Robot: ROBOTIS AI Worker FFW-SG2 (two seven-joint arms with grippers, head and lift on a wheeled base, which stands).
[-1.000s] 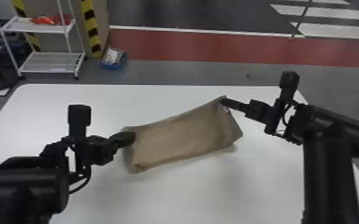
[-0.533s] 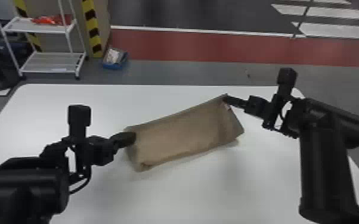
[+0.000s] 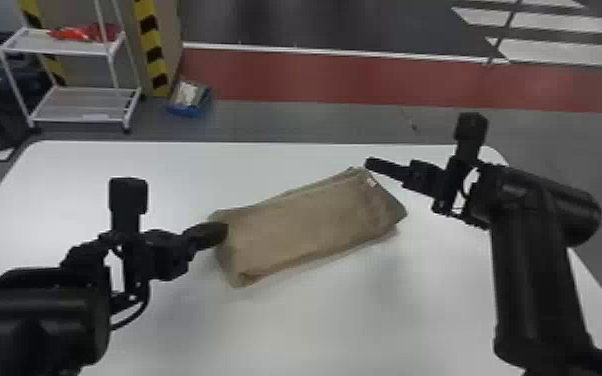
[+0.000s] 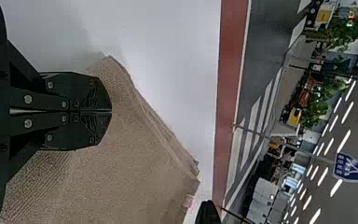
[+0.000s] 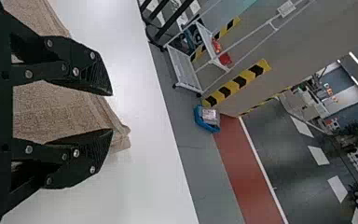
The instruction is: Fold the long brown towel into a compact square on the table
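I expect the brown towel's end (image 3: 381, 206) to bunch up and land crooked when I fold it over, because my right gripper is only at the brown towel's far corner (image 3: 359, 172).
The brown towel (image 3: 305, 220) lies folded as a slanted rectangle on the white table, its small tag near the far right corner. At its left end sits my left gripper (image 3: 222, 232); in the left wrist view the fingers of this left gripper (image 4: 111, 111) are pressed together over the towel (image 4: 135, 154), and whether cloth is between them is hidden. My right gripper (image 3: 369, 164) is just off the far right corner. Seen from the right wrist, the right gripper (image 5: 112, 113) has its fingers partly open, with the towel (image 5: 56, 109) corner between and below them.
The white table (image 3: 315, 325) extends around the towel on all sides. Beyond its far edge stand a white wire shelf (image 3: 80, 105) with red items and a blue bin (image 3: 189, 100) on the floor.
My right gripper has opened and come off the far right corner of the towel, which has settled lower. My left gripper has stayed at the left end.
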